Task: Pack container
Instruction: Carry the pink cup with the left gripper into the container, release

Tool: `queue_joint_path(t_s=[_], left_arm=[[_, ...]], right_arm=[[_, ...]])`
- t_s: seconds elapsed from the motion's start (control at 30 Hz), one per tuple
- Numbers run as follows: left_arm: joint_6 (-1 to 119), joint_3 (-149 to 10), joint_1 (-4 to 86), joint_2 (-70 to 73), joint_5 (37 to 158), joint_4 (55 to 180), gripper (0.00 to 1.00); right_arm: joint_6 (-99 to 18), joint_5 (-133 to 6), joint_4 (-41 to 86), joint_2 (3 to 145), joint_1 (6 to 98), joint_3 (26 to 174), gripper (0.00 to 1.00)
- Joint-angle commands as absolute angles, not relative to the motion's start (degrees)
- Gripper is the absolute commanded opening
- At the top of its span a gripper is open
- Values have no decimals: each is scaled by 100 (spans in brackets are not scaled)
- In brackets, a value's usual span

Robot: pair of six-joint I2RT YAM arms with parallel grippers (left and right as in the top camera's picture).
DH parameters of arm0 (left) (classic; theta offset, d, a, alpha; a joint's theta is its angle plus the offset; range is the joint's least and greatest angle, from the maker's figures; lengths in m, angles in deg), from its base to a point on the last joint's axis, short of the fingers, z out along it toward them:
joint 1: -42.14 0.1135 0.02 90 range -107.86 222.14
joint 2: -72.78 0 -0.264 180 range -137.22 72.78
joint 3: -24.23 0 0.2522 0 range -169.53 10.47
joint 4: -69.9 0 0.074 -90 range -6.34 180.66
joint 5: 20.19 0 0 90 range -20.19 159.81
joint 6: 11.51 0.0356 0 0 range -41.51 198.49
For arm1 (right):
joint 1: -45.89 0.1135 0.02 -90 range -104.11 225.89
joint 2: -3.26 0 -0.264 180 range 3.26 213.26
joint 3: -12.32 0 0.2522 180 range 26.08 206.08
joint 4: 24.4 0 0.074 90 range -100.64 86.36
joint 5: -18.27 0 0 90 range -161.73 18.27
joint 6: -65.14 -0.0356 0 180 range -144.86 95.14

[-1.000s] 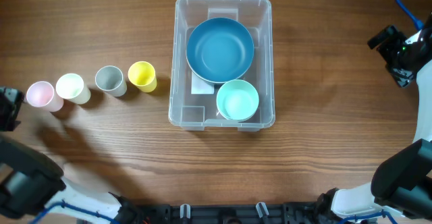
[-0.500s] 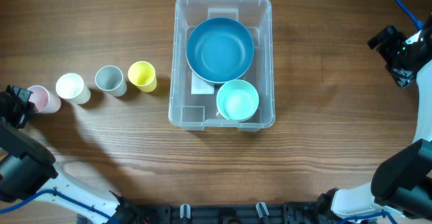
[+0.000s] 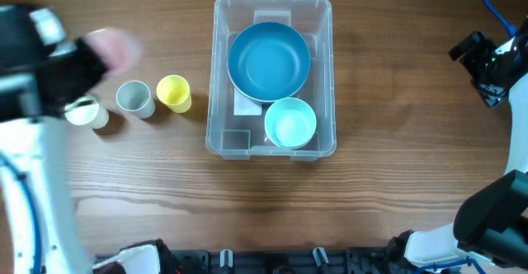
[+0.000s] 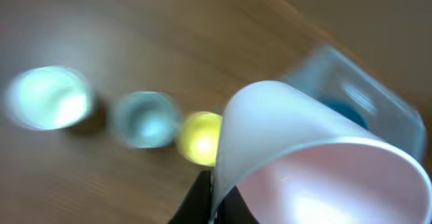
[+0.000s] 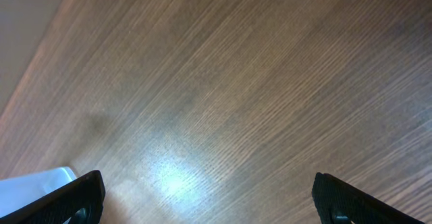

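Observation:
The pink cup has its opening facing up and the gap beside the pale teal bowl is open, so the robot's left gripper should carry on to that gap and let go of the cup.
The clear container stands mid-table and holds a blue bowl and a pale teal bowl. My left gripper is shut on the rim of a pink cup, one finger inside the wall and one outside. Overhead, that pink cup is a blur lifted off the table, above the row of cups at the left. The container shows behind the cup in the left wrist view. My right gripper is open over bare wood at the far right, nothing between its fingers.
Three cups stay standing in a row left of the container: white, grey and yellow. The left wrist view shows them blurred below the held cup. Bare wood lies between the container and the right arm.
My left gripper closed on the pink cup at the row's left end and swung it up and toward the back right. The right arm has not moved.

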State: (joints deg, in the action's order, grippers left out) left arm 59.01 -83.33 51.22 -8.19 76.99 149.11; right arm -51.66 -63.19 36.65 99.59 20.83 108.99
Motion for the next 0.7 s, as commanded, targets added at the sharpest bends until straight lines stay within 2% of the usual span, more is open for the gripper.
queue_joint_path(t_s=[0.0, 0.1, 0.2, 0.47, 0.67], left_arm=[[5934, -8289, 3153, -1295, 7297, 14756, 4], [5702, -8285, 2252, -1833, 7098, 14758, 4], [5551, -8285, 1774, -2401, 6934, 14804, 4], [5208, -8274, 1614, -3112, 6561, 15434, 4], [5234, -7837, 1553, -3118, 6504, 15067, 4]], right_arm=[[-5195, -6311, 3654, 10005, 2094, 10899, 100], [-5195, -6311, 3654, 10005, 2094, 10899, 99], [-5195, -6311, 3654, 10005, 2094, 10899, 99], [-5195, -6311, 3654, 10005, 2094, 10899, 100], [-5195, -6311, 3654, 10005, 2094, 10899, 100]])
